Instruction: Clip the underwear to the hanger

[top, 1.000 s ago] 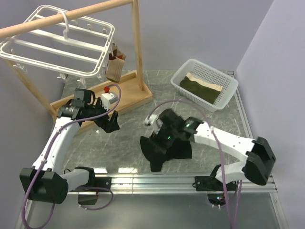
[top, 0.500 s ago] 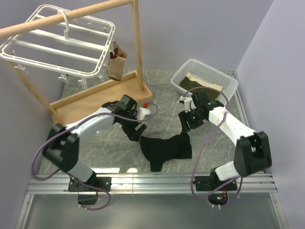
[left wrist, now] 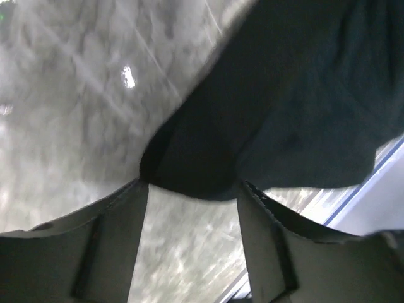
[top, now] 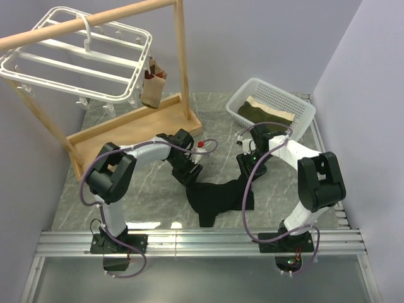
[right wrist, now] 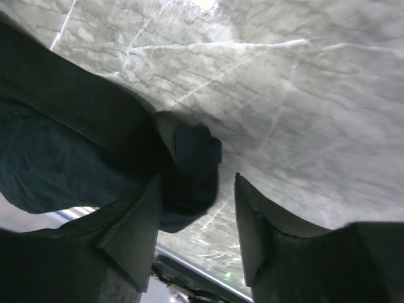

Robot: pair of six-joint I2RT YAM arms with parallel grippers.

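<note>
The underwear's corner [right wrist: 194,154] is bunched up at the robot's right gripper, so the left gripper should hold the other corner [left wrist: 184,165] while the right gripper pulls the underwear's waistband straight before clipping.
The black underwear [top: 221,196] lies flat on the marble table in front of the arms. My left gripper [top: 189,175] is down at its upper left corner; in the left wrist view the jaws [left wrist: 192,189] are open and straddle that corner of the underwear [left wrist: 189,167] at their tips. My right gripper [top: 245,167] is at the upper right corner, open [right wrist: 196,208], with a bunched fold of the underwear [right wrist: 192,164] against the left finger and a gap to the right finger. The white hanger [top: 142,63] hangs from the wooden pole at the back left, far from both grippers.
A wooden stand with a flat base [top: 126,132] and an upright post [top: 183,63] stands at the back left; a small brown garment [top: 153,88] dangles from the hanger. A white basket [top: 302,105] holding olive-and-tan cloth [top: 268,117] sits at the back right. A metal rail [top: 202,240] runs along the near edge.
The left gripper swung from beside the wooden base to the underwear's left corner. The right gripper moved from over the underwear to its upper right corner. Both pairs of jaws have narrowed.
</note>
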